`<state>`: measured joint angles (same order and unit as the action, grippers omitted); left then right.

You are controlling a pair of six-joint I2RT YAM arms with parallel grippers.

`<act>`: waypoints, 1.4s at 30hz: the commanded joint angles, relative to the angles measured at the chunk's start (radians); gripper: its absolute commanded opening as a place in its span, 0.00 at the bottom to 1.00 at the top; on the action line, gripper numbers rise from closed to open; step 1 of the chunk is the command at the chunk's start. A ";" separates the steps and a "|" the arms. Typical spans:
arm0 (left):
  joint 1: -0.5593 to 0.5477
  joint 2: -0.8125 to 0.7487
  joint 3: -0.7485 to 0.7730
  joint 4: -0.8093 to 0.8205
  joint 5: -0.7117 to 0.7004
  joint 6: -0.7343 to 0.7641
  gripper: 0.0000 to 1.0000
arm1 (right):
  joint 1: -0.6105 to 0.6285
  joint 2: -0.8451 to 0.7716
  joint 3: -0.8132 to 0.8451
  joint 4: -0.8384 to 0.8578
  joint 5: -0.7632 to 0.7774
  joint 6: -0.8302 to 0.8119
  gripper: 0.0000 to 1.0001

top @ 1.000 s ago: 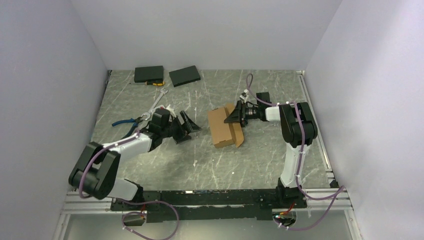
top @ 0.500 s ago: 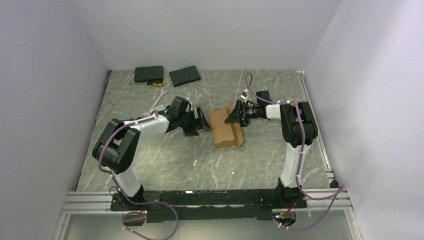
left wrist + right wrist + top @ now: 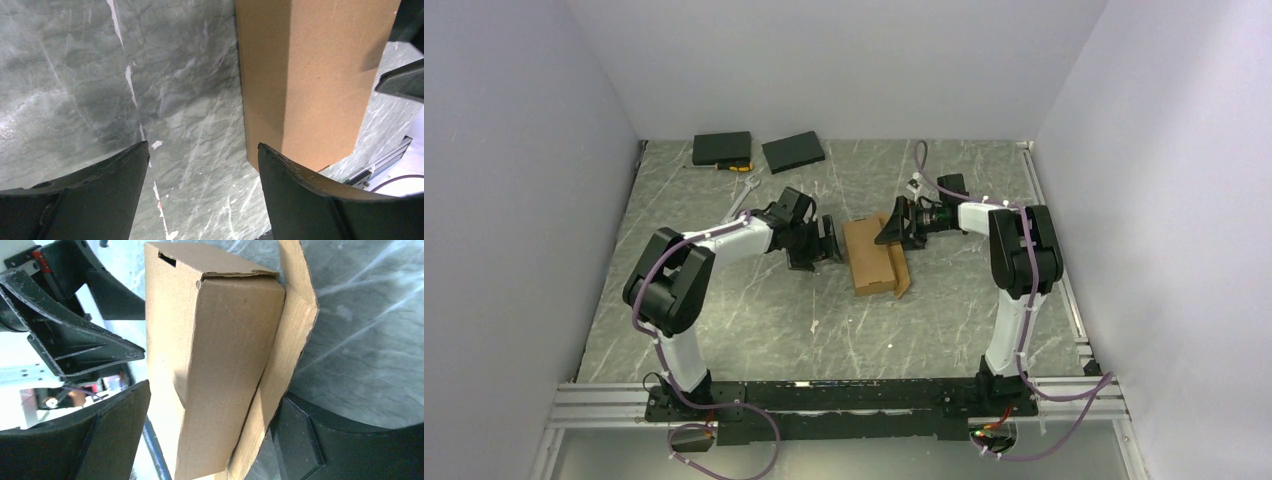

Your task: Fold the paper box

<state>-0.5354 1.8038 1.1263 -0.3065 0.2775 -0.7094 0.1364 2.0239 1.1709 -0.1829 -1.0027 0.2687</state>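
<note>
The flap's near ear (image 3: pixel 903 288) juts out beyond the box's end, so the robot's right gripper should move back and first fold that ear in at the box's near corner (image 3: pixel 894 290).
The paper box (image 3: pixel 870 256) is a small brown carton lying on the marbled table, with one loose flap (image 3: pixel 902 271) sticking out along its right side. My left gripper (image 3: pixel 825 243) is open just left of the box. In the left wrist view the left gripper (image 3: pixel 202 146) has only table between its fingers, and the box (image 3: pixel 310 75) lies just beyond the right fingertip. My right gripper (image 3: pixel 892 229) is at the box's far right corner. In the right wrist view this gripper (image 3: pixel 215 395) is open and straddles the box (image 3: pixel 225 355); one finger (image 3: pixel 295 440) lies against the flap (image 3: pixel 295 325), and the other stands apart.
Two black flat slabs (image 3: pixel 722 149) (image 3: pixel 793 151) lie at the back left, with a small yellow-handled tool (image 3: pixel 736 168) beside them. A metal wrench (image 3: pixel 741 201) lies behind the left arm. A rail (image 3: pixel 1064 285) runs along the table's right edge. Walls close in on three sides.
My left arm has swung right and forward, bringing its open gripper up to the box's left side. The right gripper's jaws have widened around the box.
</note>
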 commanded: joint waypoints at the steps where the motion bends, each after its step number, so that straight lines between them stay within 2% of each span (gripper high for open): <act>1: -0.005 -0.049 0.021 -0.031 -0.035 0.032 0.84 | -0.015 -0.063 0.032 -0.081 0.158 -0.121 0.92; 5: -0.006 -0.077 0.011 -0.030 -0.035 0.035 0.84 | -0.020 -0.087 0.029 -0.100 0.194 -0.171 0.93; 16: -0.008 0.014 0.094 0.013 0.035 0.015 0.77 | -0.007 -0.163 -0.012 -0.132 0.180 -0.232 0.79; 20: -0.016 0.031 0.114 0.032 0.049 0.002 0.77 | -0.005 -0.172 -0.009 -0.133 0.173 -0.233 0.78; 24: -0.022 0.062 0.146 0.023 0.052 0.003 0.77 | 0.006 -0.187 -0.011 -0.125 0.137 -0.229 0.68; 27: -0.024 0.086 0.163 0.021 0.058 0.000 0.76 | 0.011 -0.185 -0.020 -0.114 0.092 -0.207 0.53; 29: -0.025 0.094 0.167 0.029 0.065 -0.005 0.76 | 0.017 -0.169 -0.031 -0.112 0.049 -0.188 0.49; 37: -0.032 0.128 0.179 0.051 0.091 -0.018 0.75 | 0.037 -0.114 -0.067 -0.035 -0.046 -0.083 0.49; 42: -0.034 0.141 0.182 0.055 0.099 -0.019 0.75 | 0.038 -0.076 -0.085 0.015 -0.082 -0.017 0.43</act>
<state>-0.5602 1.9293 1.2686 -0.2825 0.3546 -0.7208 0.1699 1.9175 1.0966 -0.2436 -1.0100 0.1848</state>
